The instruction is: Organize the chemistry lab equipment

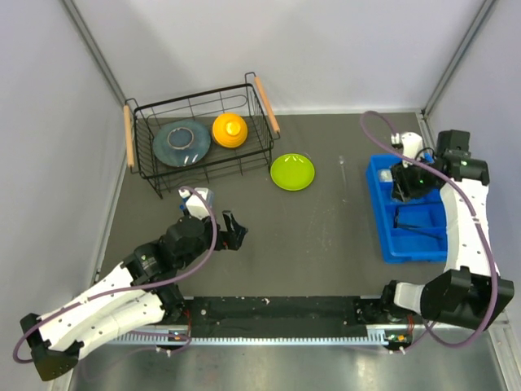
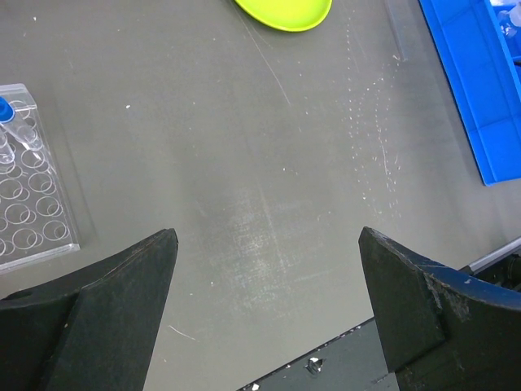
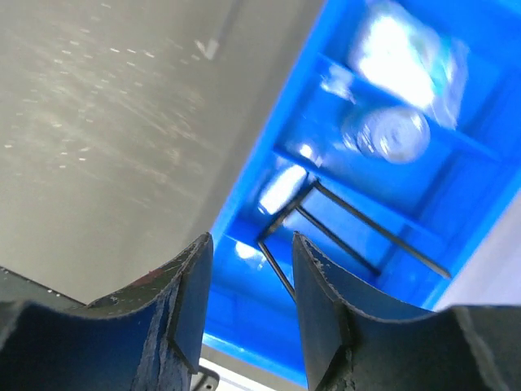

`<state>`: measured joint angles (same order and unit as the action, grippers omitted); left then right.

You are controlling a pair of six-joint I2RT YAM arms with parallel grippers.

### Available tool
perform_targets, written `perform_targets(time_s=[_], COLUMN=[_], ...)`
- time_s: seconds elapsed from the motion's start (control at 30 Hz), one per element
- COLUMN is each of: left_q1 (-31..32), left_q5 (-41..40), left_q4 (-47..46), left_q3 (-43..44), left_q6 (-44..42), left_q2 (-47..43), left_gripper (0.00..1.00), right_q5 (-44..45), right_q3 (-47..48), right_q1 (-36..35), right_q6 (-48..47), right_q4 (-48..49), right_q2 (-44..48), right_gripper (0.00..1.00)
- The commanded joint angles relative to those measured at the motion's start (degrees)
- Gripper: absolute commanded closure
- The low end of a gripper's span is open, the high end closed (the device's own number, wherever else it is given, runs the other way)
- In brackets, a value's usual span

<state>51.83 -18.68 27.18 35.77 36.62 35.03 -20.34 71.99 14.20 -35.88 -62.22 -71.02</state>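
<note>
The robot's right gripper keeps going toward the funnel's stem (image 1: pixel 343 171) until its fingers are on both sides of it, as the glass thistle funnel (image 1: pixel 343 176) lies clear of the lime-green plate and blue tray.
The clear tube rack (image 2: pixel 28 204) stands on the table to the left of my left gripper (image 2: pixel 269 261), with a blue-capped tube (image 2: pixel 6 110) in it. In the top view the rack (image 1: pixel 198 198) is partly hidden by the left arm. My left gripper (image 1: pixel 234 232) is open and empty over bare table. My right gripper (image 1: pixel 404 186) hovers over the blue tray (image 1: pixel 383 220). In the right wrist view it (image 3: pixel 252 269) is open and empty above the black stand of thin rods (image 3: pixel 342 220). The round dish (image 3: pixel 395 134) and crinkly packet (image 3: pixel 407 61) lie in farther compartments. A glass thistle funnel lies on the table.
A black wire basket (image 1: pixel 138 138) at the back left holds a grey plate (image 1: pixel 181 144) and an orange bowl (image 1: pixel 229 130). A lime-green plate (image 1: pixel 292 172) sits beside the basket and shows in the left wrist view (image 2: pixel 285 12). The blue tray's rim (image 2: pixel 472 90) is at the right.
</note>
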Motion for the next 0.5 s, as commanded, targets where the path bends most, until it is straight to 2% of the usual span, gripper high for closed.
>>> perform_targets(time_s=[0.0,0.07,0.2,0.47], left_q1=[-0.2,-0.2,-0.2,-0.2], left_q5=[-0.3,-0.1,-0.1,-1.5], left_q4=[-0.6,-0.6,-0.4,0.7], left_q3=[3.3,3.8,4.0,1.9], left_q6=[-0.2,0.1,1.3,5.2], left_q2=[0.4,0.4,-0.2,-3.6], left_gripper=[0.01,0.01,0.01,0.01], right_q5=[-6.8,-7.3,-8.6,2.5], right_q3=[3.9,5.4,7.4,12.3], right_q1=[-6.9,-11.9,-16.2,-21.7], right_q6=[1.5,4.2,10.3,19.0], right_q4=[-0.1,1.3,9.7,20.5], right_q2=[-1.0,-4.5,-11.3,-26.4], right_gripper=[0.55,0.55,0.55,0.53])
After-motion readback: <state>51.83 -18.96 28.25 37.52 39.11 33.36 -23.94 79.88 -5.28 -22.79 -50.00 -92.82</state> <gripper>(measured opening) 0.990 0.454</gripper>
